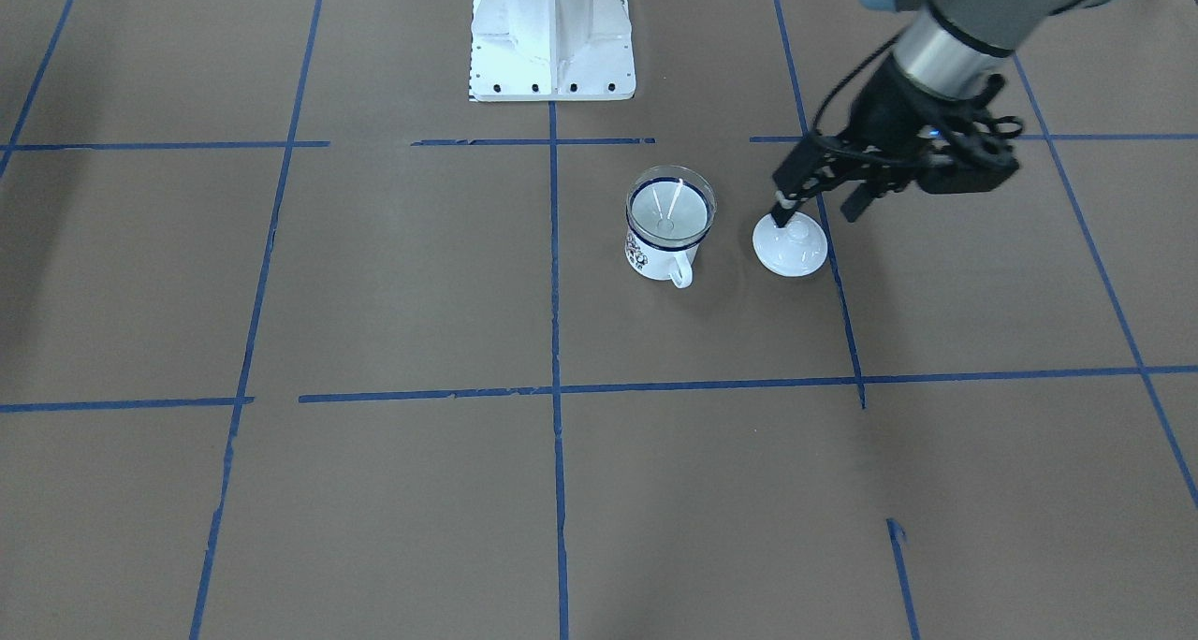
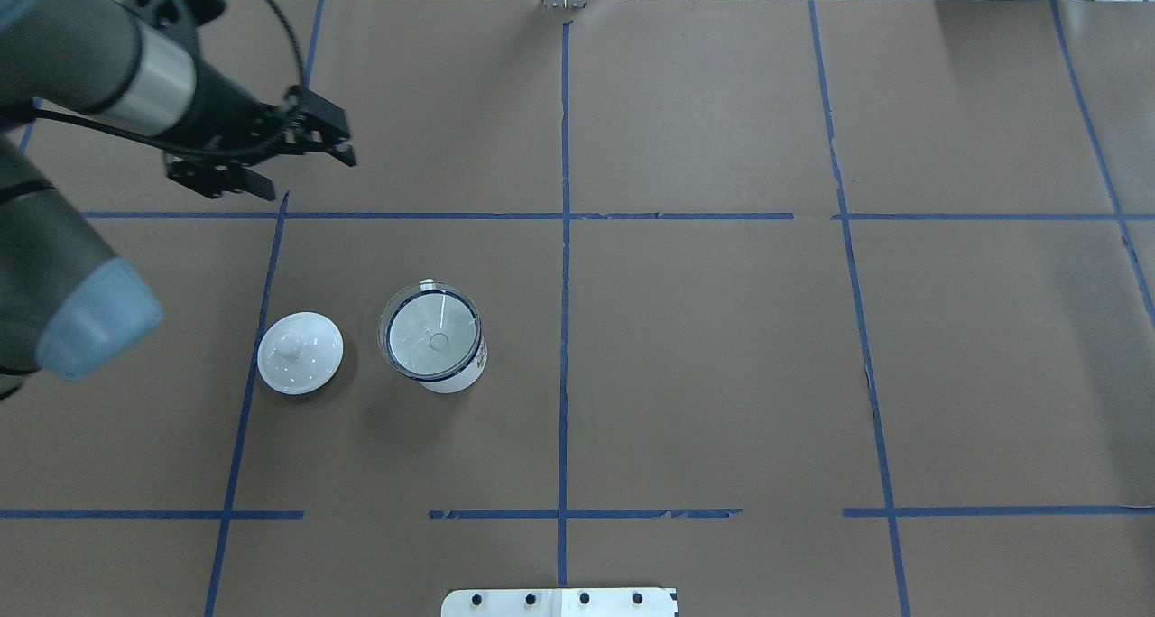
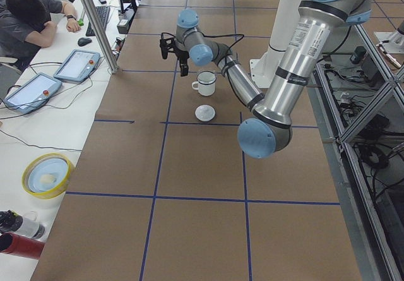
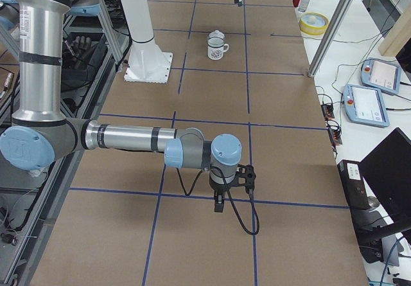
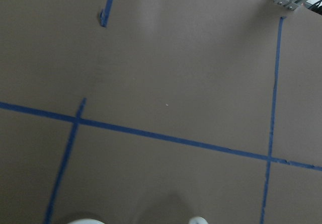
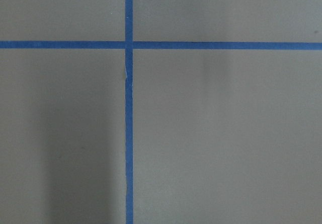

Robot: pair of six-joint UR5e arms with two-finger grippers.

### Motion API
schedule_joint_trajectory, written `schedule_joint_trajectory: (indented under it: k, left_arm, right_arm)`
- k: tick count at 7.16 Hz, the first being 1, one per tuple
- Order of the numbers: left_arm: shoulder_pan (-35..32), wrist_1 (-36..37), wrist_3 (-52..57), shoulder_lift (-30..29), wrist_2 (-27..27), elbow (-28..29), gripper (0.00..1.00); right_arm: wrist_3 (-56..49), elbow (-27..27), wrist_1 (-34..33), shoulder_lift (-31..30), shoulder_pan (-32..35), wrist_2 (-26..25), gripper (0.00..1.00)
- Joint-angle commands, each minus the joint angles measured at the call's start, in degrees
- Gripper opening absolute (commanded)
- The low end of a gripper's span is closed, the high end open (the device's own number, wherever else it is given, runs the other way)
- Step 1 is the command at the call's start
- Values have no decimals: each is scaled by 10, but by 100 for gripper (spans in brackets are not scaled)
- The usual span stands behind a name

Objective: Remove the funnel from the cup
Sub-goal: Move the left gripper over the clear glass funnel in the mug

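I expect the clear funnel to come loose and the mug to stay standing when I lift, because the funnel's rim is higher than the dark blue rim.
The clear funnel sits in the white mug with the dark blue rim, near the table's middle; both also show in the overhead view, funnel in mug. My left gripper is open and empty. It hangs raised above the table, beyond the mug and lid on the far side, touching neither, as the overhead view shows. My right gripper shows only in the exterior right view, raised high over bare table far from the mug; it is open.
A white round knobbed lid lies on the table beside the mug, on my left. The white robot base stands at the near table edge. Blue tape lines cross the brown table cover.
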Motion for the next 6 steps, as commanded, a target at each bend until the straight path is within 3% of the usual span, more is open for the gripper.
schedule_joint_trajectory:
  k: [1,4,6]
  left_arm:
    - [79,72,-63,-95,59,58,100]
    - [149,76,-64,-112,106,126,100]
    - [164,76,-63,-112,106,132,74]
  right_arm:
    - [0,0,0,0,0,0,100]
    - [0,0,0,0,0,0,100]
    - [0,0,0,0,0,0,100]
